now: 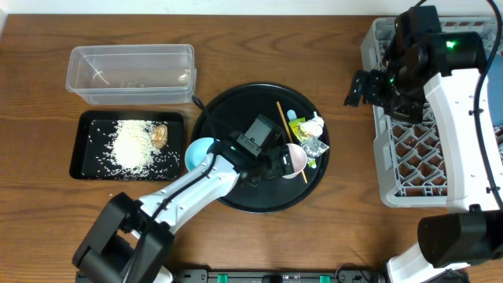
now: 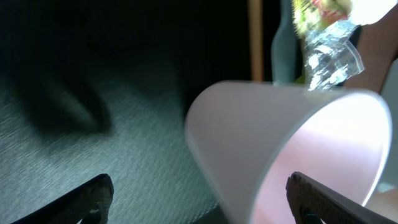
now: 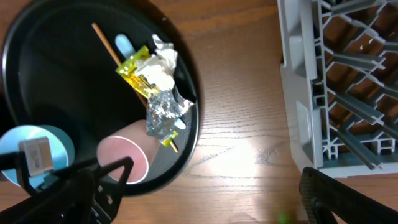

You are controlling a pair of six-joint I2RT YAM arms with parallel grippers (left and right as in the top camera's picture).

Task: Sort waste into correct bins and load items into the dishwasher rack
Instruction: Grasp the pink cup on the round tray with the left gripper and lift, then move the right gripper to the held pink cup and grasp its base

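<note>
The rack (image 1: 415, 161) is too far away for my left gripper to reach. I should lift the pink cup (image 1: 299, 160) by its rim with my left gripper and hold the cup's base out to my right gripper.
The pink cup (image 1: 297, 159) (image 2: 280, 137) lies on its side on the round black tray (image 1: 236, 110). My left gripper (image 1: 280, 163) (image 2: 199, 202) is open around the cup's rim, one finger over the pink inside, the other outside above the tray. Behind the cup lie the chopstick (image 1: 291, 141) (image 2: 255, 37), the yellow-green and silver foil wrappers (image 1: 312, 144) (image 3: 152, 81) and a white tissue wad (image 1: 315, 123). A light blue bowl (image 1: 200, 152) sits at the tray's left. My right gripper (image 1: 357, 88) (image 3: 205, 205) hangs open and empty over bare table, left of the grey dishwasher rack (image 1: 436, 118) (image 3: 336, 74).
A clear tub (image 1: 130, 71) stands at the back left. In front of it, the shallow black rectangular tray (image 1: 86, 157) holds loose white rice (image 1: 134, 143) and a brownish lump (image 1: 160, 135). Bare wood lies between the round tray and the rack.
</note>
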